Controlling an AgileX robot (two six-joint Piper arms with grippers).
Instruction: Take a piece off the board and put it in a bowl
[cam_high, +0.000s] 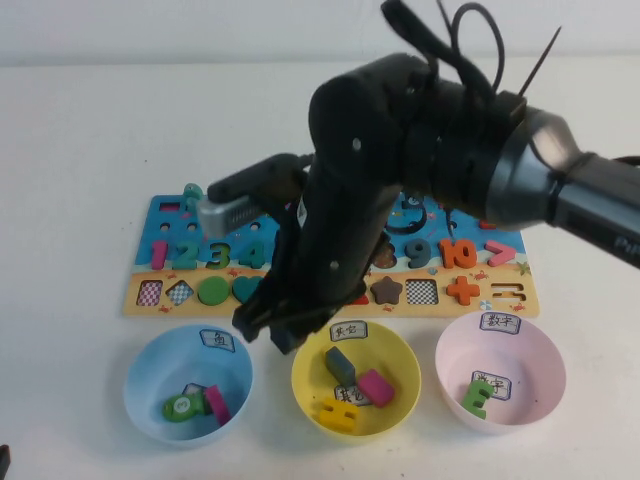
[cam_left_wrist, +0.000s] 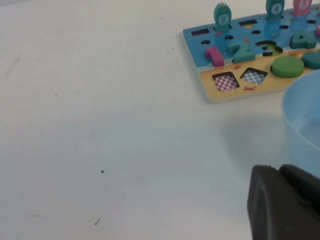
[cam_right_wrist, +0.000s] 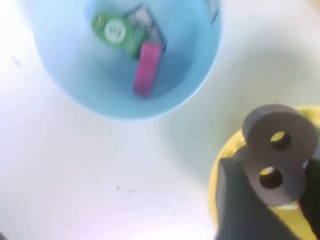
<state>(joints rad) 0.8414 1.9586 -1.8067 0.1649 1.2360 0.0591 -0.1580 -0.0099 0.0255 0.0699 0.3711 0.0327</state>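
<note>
My right gripper is holding the brownish numeral (cam_right_wrist: 275, 159) over the yellow bowl's rim, so it should move the numeral across to the pale pink bowl (cam_high: 520, 375), which has a label that says numbers.
My right gripper (cam_high: 270, 325) is shut on the piece (cam_right_wrist: 277, 155), a brownish numeral 8, pinched at its lower loop. It hangs over the gap between the light blue bowl (cam_high: 150, 370) and the yellow bowl (cam_high: 400, 365), above the yellow bowl's rim (cam_right_wrist: 282, 221). The right arm hides the middle of the board (cam_high: 150, 225). The pale pink bowl (cam_high: 545, 360) stands at the right and holds a green piece. My left gripper (cam_left_wrist: 280, 167) is shut and empty, low beside the blue bowl (cam_left_wrist: 305, 125).
The dark brown star (cam_high: 386, 291) and grey-blue 9 (cam_high: 418, 250) sit on the board. The blue bowl (cam_right_wrist: 65, 60) holds a green and a pink piece. The yellow bowl holds several pieces. The board's left end (cam_left_wrist: 235, 75) shows in the left wrist view.
</note>
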